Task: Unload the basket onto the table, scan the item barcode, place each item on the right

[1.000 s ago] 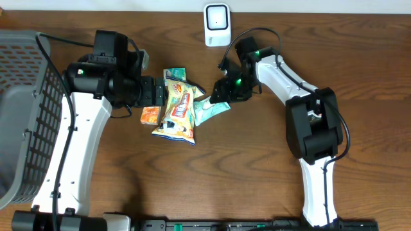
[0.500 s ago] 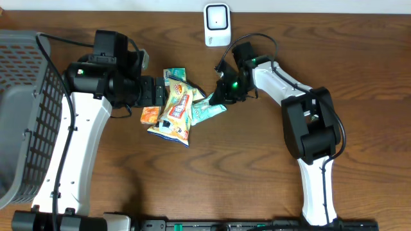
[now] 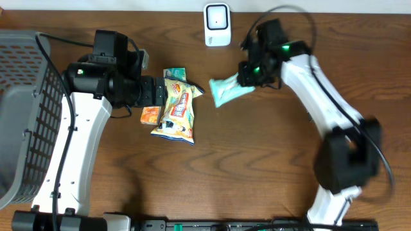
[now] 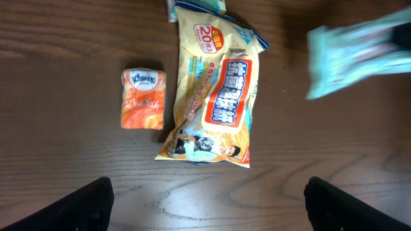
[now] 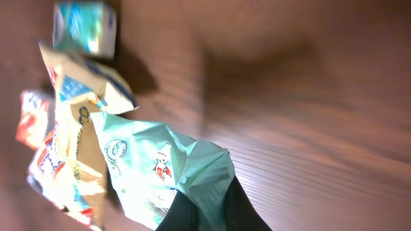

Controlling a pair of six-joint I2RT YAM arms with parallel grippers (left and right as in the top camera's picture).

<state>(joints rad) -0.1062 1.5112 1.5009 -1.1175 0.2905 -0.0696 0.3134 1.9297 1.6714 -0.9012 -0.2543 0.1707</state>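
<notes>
The packet's cartoon side (image 5: 162, 167) is showing and the barcode is out of sight. So I should flip the mint-green packet (image 3: 228, 90) over with my right gripper and put it down before scanning.
A mint-green packet (image 3: 228, 90) hangs above the table right of the pile, with my right gripper (image 3: 249, 76) shut on its right end. In the right wrist view the packet (image 5: 160, 167) is pinched between the dark fingers of that gripper (image 5: 209, 215). It shows as a blur (image 4: 356, 54) in the left wrist view. The white barcode scanner (image 3: 217, 24) stands at the table's far edge, up and left of the packet. My left gripper (image 3: 157, 90) hovers open over the pile, its fingers (image 4: 87, 205) wide apart and empty.
A yellow pack of wet wipes (image 3: 176, 109) lies flat on the table, with an orange tissue pack (image 3: 150, 115) to its left and a small teal pack (image 3: 174, 74) at its top. A grey basket (image 3: 26, 109) fills the left edge.
My right gripper shut on the mint-green packet, pulled it off the pile and carried it up and right. The yellow pack shifted slightly. The left arm stayed still.
</notes>
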